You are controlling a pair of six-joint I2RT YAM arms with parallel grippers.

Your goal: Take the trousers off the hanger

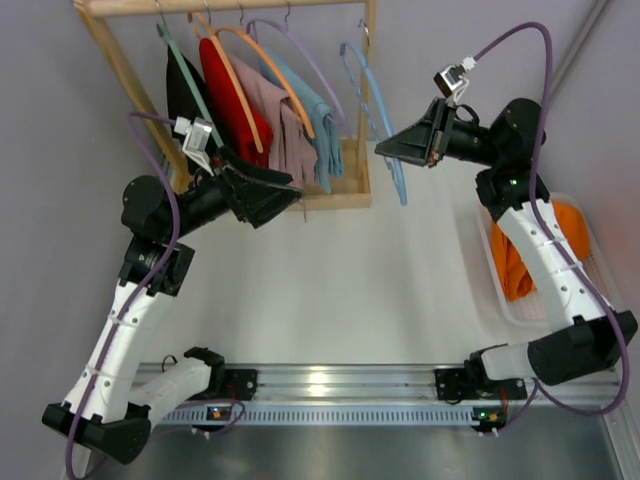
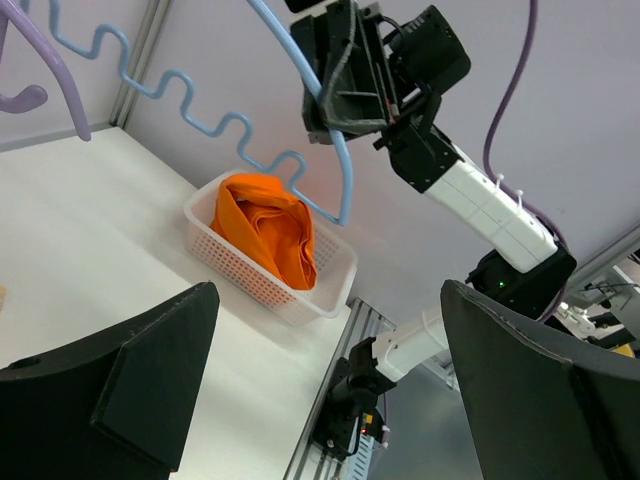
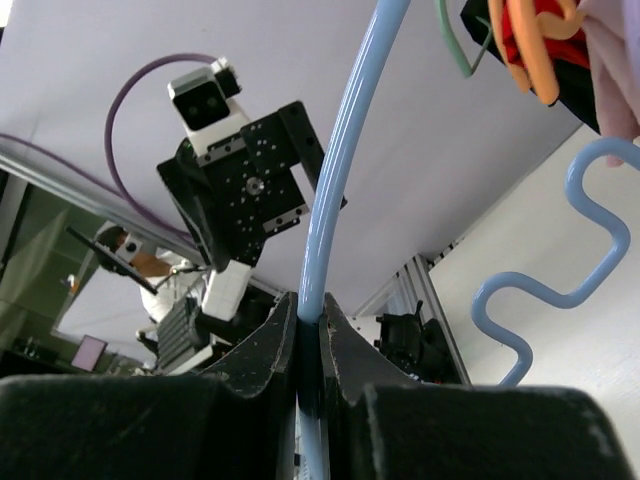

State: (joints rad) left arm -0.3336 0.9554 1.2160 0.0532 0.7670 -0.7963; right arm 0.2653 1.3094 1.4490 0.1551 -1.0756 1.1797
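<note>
The light-blue hanger is empty and the space beside the lavender hanger is open, so the robot's right gripper should keep going toward the rack and let go of the hanger there.
The orange trousers lie crumpled in a white basket at the right, off the hanger; the left wrist view shows them too. The light-blue hanger hangs bare by the rack's right post. My right gripper is shut on its thin tube, seen close in the right wrist view, where the hanger runs up between the fingers. My left gripper is open and empty beside the hanging clothes, its wide-apart fingers facing the basket and the hanger.
A wooden rack at the back holds black, red, pink and light blue garments on green, orange and lavender hangers. A metal rail runs along the near edge.
</note>
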